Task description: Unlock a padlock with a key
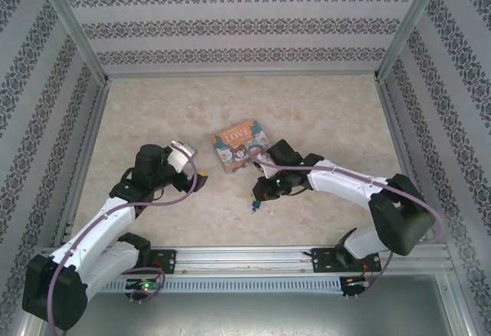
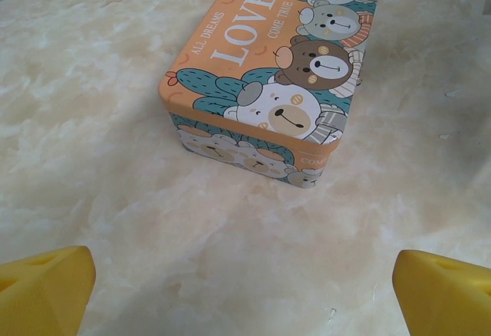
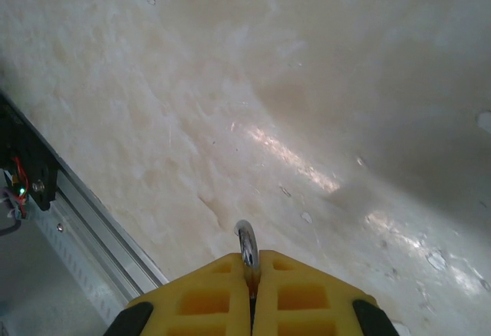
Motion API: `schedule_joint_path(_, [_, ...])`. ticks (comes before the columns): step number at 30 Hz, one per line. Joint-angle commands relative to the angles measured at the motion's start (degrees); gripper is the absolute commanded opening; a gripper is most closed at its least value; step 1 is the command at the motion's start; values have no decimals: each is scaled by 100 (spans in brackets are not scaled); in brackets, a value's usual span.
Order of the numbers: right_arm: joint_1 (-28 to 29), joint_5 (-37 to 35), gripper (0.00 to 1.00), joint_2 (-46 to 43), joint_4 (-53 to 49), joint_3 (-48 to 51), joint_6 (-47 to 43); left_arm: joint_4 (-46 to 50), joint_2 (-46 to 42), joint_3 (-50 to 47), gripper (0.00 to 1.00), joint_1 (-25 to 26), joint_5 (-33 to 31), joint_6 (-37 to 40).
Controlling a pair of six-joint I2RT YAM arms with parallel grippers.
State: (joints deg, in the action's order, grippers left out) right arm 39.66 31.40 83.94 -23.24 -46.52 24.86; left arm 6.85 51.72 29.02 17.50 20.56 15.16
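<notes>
The padlock (image 1: pixel 255 207) is low over clear marble (image 1: pixel 245 205) in front of the tin. My right gripper should keep lowering the padlock until it rests there, then let go.
My right gripper (image 3: pixel 252 294) is shut on the padlock, whose pale metal shackle loop (image 3: pixel 245 245) sticks out between the yellow fingers just above the marble table. From above, the padlock's teal body (image 1: pixel 253 206) shows as a small patch at the tip of the right gripper (image 1: pixel 256 196). My left gripper (image 2: pixel 245 294) is open, its yellow fingertips (image 2: pixel 46 286) at the bottom corners of the wrist view, with bare table between them. From above, the left gripper (image 1: pixel 196 170) sits left of the tin. The key is out of view.
A colourful "LOVE" tin (image 2: pixel 272 67) with cartoon bears lies closed ahead of the left gripper, and sits mid-table (image 1: pixel 236 143) between the two arms. The metal rail (image 3: pixel 92 232) at the table's near edge runs close to the right gripper. Patterned walls (image 1: pixel 245 29) enclose the table.
</notes>
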Motion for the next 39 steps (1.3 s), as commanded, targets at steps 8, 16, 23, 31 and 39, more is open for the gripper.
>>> schedule_joint_path(8, [145,261,0,611,388,-348,-37,60,0,36,100,-47,-74,176])
schedule_joint_path(16, [152,322,0,901,535,-409,-25,65,20,42,100,-47,-81,198])
schedule_joint_path(23, [153,375,0,1162,589,-428,-54,79,8,36,100,-52,-86,216])
schedule_joint_path(31, [147,415,0,1401,752,-367,-14,88,4,49,99,-45,-74,224])
schedule_joint_path(39, [123,380,3,1519,862,-270,22,114,-9,49,100,-52,-74,229])
